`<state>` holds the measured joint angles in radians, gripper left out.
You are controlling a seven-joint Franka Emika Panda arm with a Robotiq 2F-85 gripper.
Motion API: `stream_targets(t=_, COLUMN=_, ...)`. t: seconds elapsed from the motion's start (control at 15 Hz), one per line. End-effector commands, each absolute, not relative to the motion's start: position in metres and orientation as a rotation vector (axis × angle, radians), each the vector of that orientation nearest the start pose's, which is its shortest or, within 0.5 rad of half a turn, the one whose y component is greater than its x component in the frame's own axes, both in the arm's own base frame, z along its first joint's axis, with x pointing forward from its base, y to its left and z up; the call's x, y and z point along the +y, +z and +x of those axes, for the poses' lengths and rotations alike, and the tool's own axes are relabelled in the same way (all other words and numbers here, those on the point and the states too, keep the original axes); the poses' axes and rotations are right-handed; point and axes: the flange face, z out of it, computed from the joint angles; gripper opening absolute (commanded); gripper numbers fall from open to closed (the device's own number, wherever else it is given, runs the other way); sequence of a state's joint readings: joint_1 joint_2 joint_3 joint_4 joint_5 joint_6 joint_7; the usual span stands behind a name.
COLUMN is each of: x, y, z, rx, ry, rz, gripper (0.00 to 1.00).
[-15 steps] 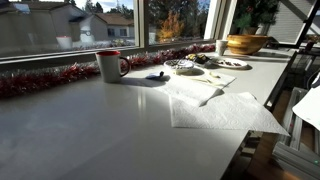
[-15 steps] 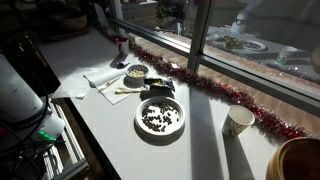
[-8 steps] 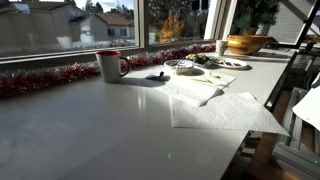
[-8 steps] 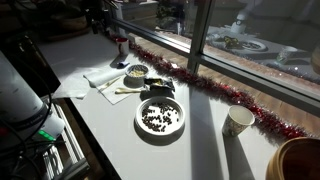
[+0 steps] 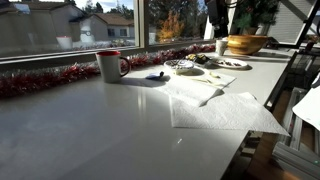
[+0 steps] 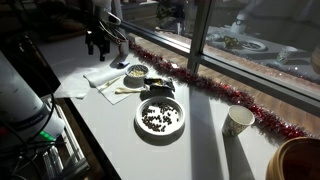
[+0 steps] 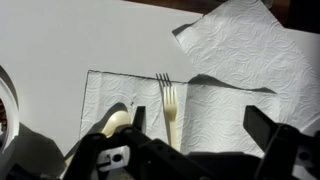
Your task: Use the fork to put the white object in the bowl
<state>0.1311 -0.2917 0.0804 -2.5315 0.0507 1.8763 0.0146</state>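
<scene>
The fork's handle (image 7: pixel 173 135) lies lengthwise between my open fingers. My gripper goes on moving down toward the white napkin (image 7: pixel 192 135) until the fingers are on both sides of the handle and close.
A pale plastic fork (image 7: pixel 170 108) lies tines away from me on a white napkin (image 7: pixel 215 115). A cream rounded object (image 7: pixel 117 123) lies just left of it, partly behind my left finger. My gripper (image 7: pixel 200 128) is open and empty above the napkin, with the fork's handle just inside its left finger (image 7: pixel 136 122). In an exterior view the gripper (image 6: pixel 100 42) hangs above the napkins (image 6: pixel 100 76). The small greyish bowl (image 6: pixel 135 72) stands next to them; it also shows in an exterior view (image 5: pixel 185 67). A curved rim (image 7: pixel 5 100) shows at the wrist view's left edge.
A white mug with a red rim (image 5: pixel 110 65) stands by the red tinsel (image 5: pixel 40 80) along the window. A plate of dark pieces (image 6: pixel 160 117), a paper cup (image 6: pixel 237 122) and a wooden bowl (image 5: pixel 246 43) stand further along. The table edge (image 6: pixel 100 130) is near.
The gripper has come down from the top of an exterior view to hang over the napkins. Objects on the table have not moved.
</scene>
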Motion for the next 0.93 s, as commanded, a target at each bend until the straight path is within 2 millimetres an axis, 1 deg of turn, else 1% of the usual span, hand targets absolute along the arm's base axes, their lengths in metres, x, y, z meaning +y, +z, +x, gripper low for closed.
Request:
stream_targets(t=0.0, x=0.068, y=0.321, z=0.373, rx=-0.23, ry=0.721, rz=-3.024, gripper=1.0)
stream_targets(t=0.13, x=0.06, y=0.301, z=0.378, rx=-0.258, ry=0.766, rz=-3.006, gripper=1.0)
stream_targets(t=0.27, x=0.058, y=0.281, z=0.384, rx=-0.267, ry=0.818, rz=-2.983, gripper=1.0)
stream_targets(t=0.53, x=0.063, y=0.243, z=0.399, rx=-0.266, ry=0.852, rz=-2.978, gripper=1.0)
stream_targets(t=0.73, x=0.069, y=0.222, z=0.414, rx=-0.251, ry=0.854, rz=-2.992, gripper=1.0)
stream_targets(t=0.87, x=0.072, y=0.213, z=0.426, rx=-0.228, ry=0.839, rz=-2.998, gripper=1.0)
